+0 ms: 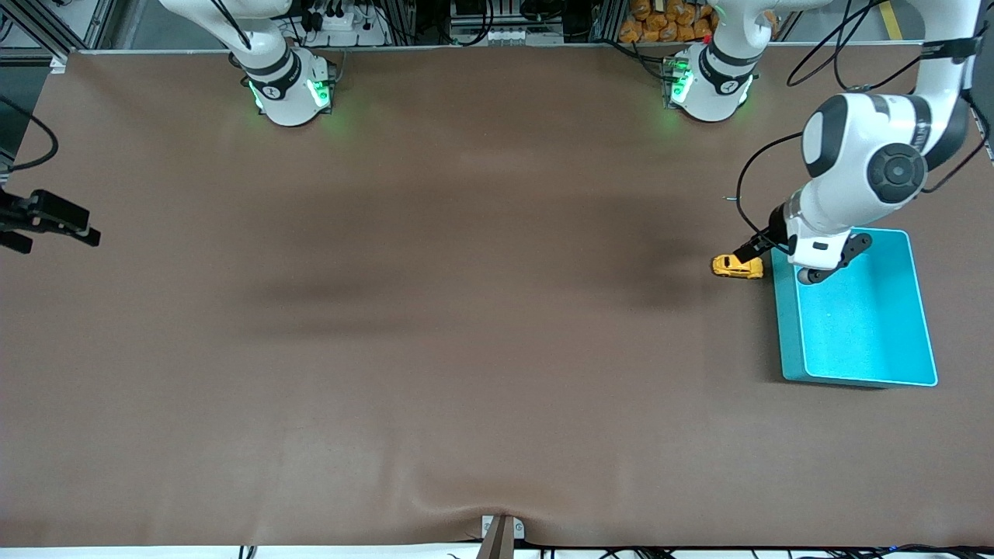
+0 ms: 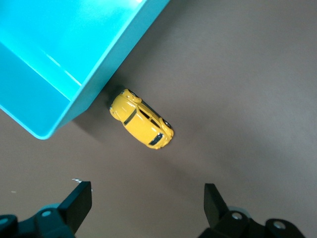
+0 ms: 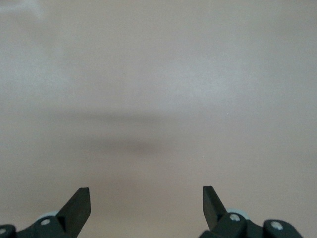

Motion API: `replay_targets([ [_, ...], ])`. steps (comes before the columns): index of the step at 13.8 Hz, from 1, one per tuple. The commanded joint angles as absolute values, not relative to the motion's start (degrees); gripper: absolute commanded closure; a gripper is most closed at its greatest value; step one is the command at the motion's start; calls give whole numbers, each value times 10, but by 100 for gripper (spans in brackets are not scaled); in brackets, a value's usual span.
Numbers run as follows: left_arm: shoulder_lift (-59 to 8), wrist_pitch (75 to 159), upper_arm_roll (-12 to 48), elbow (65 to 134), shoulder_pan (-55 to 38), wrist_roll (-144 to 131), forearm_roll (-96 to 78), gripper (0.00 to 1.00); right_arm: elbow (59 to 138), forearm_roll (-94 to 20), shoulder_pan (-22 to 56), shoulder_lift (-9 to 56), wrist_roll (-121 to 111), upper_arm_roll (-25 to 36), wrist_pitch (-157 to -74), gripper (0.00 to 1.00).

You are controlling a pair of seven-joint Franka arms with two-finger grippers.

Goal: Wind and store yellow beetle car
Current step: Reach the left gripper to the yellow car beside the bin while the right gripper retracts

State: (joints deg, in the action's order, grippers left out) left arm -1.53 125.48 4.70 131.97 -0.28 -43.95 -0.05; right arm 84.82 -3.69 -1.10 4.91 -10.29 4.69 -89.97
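Observation:
My open left gripper needs to turn along the yellow beetle car [image 2: 141,119] before it grips its sides [image 2: 152,115], because the car lies at a slant to the gripper outside the turquoise bin.
The yellow beetle car [image 1: 738,266] sits on the brown table, right beside the turquoise bin [image 1: 924,326], at the bin's corner nearest the arm bases. In the left wrist view the car [image 2: 141,119] lies just off the bin's outer wall [image 2: 106,69], on its wheels. My left gripper [image 1: 827,260] hangs in the air over that corner of the bin and the car. It is open and empty [image 2: 147,198], and nothing lies between its fingers. My right gripper [image 3: 146,198] is open and empty over bare table, and it shows at the left edge of the front view.
The bin shows nothing inside it. My right gripper [image 1: 46,219] juts in at the table edge at the right arm's end. A small clamp [image 1: 501,532] sits at the table's front edge. Cables hang by the left arm.

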Motion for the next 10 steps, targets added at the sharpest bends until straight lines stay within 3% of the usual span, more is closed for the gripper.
replay_targets([
  [1, 7, 1342, 50, 1385, 17, -532, 8, 0, 933, -34, -2, -20, -91, 47, -932, 0],
  [6, -7, 1456, 53, 1432, 96, -590, 7, 0, 940, -33, 4, -26, -72, 45, -931, 0],
  [10, -25, 1481, 72, 1431, 86, -708, 6, 0, 934, -12, 22, -25, -39, 33, -927, 0],
])
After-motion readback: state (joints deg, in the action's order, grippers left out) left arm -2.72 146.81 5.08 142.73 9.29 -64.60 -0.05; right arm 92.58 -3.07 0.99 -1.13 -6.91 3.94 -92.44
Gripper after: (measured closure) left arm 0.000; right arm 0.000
